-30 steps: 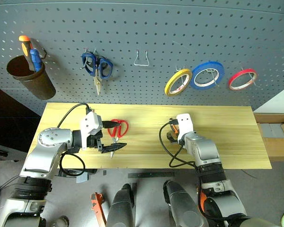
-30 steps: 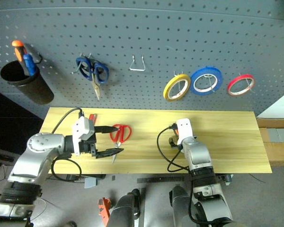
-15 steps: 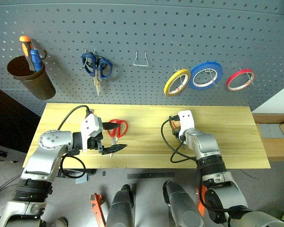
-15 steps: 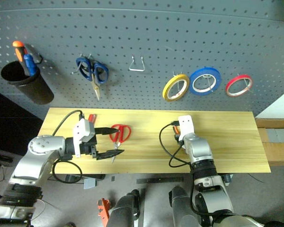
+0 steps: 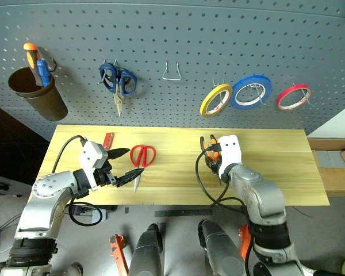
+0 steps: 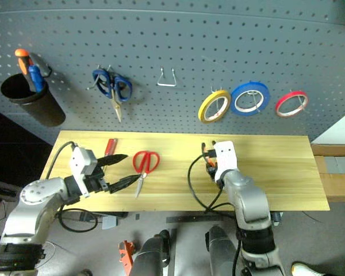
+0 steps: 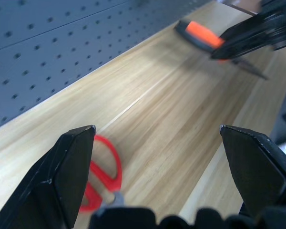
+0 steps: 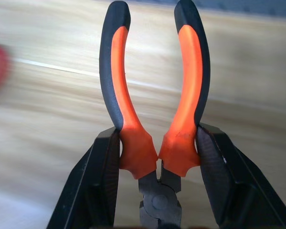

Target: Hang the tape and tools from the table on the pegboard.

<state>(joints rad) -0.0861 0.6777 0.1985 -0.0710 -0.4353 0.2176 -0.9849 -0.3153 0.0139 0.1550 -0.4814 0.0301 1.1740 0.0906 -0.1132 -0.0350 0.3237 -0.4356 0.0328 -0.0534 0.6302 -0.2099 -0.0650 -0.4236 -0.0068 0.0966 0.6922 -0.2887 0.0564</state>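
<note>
Wire hooks stick out through the blue scissors' loops [image 5: 108, 76], so I expect the red-handled scissors [image 5: 142, 156] to hang in front of them when I bring their handles there.
My right gripper [image 5: 209, 153] is shut on the orange-and-black pliers [image 8: 121, 95], holding them by the handles just above the table [image 5: 276, 167]. The red-handled scissors [image 5: 142, 156] lie flat on the table's left half, blades towards me. My left gripper [image 5: 133, 161] stands open at their left side, its fingers [image 7: 66, 176] wide apart with nothing between them. A slim red screwdriver [image 5: 107, 140] lies further left. The yellow tape [image 5: 215, 99] hangs on a hook of the pegboard [image 5: 218, 34].
On the pegboard hang blue scissors [image 5: 118, 80], a blue roll [image 5: 251, 91], a red roll [image 5: 293, 96] and a brown cup [image 5: 37, 92] holding tools. A bare wire hook [image 5: 171, 72] sits between the scissors and the rolls. Cables trail from both wrists.
My right gripper has shut on the pliers and lifted them off the table towards me. The left gripper has drawn back to the left, uncovering the screwdriver.
</note>
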